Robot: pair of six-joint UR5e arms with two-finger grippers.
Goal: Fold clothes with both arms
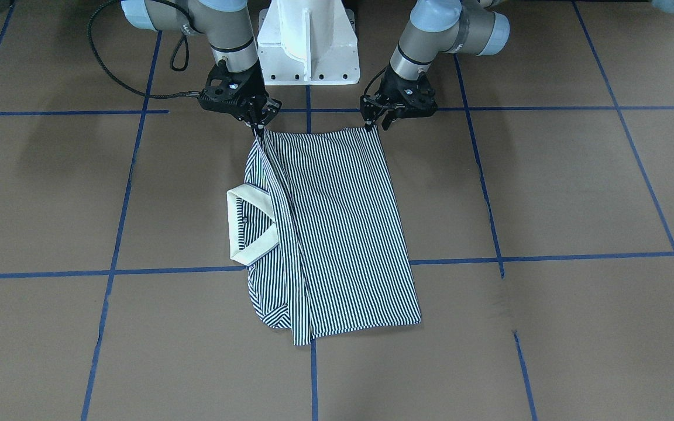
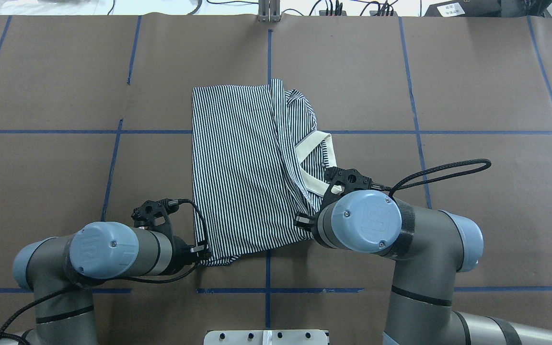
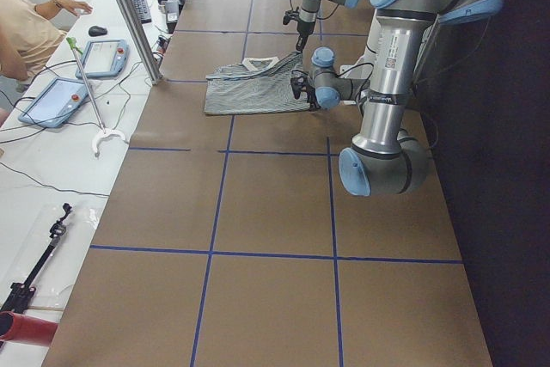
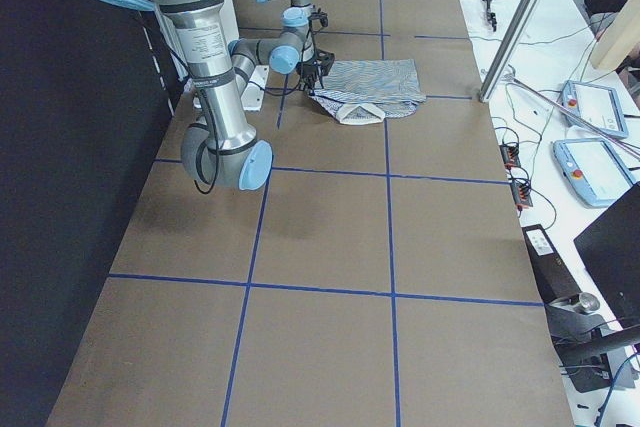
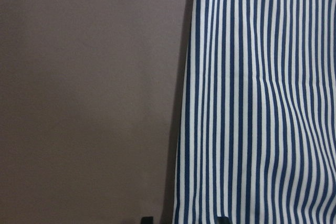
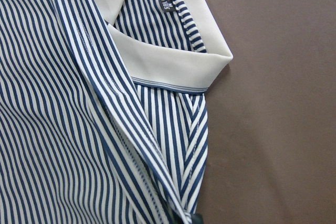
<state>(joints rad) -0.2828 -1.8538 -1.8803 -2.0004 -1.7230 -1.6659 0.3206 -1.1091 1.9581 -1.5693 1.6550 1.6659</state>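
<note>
The striped shirt (image 1: 345,224) will pull the far hem (image 1: 366,328) along when the robot lifts and pulls back, because the cloth lies smooth and straight up to that hem.
The striped shirt (image 1: 343,234) lies folded lengthwise on the brown table, its cream collar (image 1: 252,225) turned out on one side. My right gripper (image 1: 259,126) is shut on the shirt's near corner by the collar side, and creases in the cloth run toward it. My left gripper (image 1: 377,124) stands open at the other near corner, a finger on each side of the cloth edge (image 5: 181,129). From overhead the shirt (image 2: 237,167) lies between both arms, with the left gripper (image 2: 204,253) at its hem. The right wrist view shows the collar (image 6: 168,66) close up.
The white pedestal base (image 1: 308,41) stands just behind the grippers. Blue tape lines (image 1: 313,374) grid the table. A side desk holds tablets (image 3: 56,100) and cables, with a person (image 3: 26,32) seated there. A metal post (image 2: 269,12) stands at the far edge.
</note>
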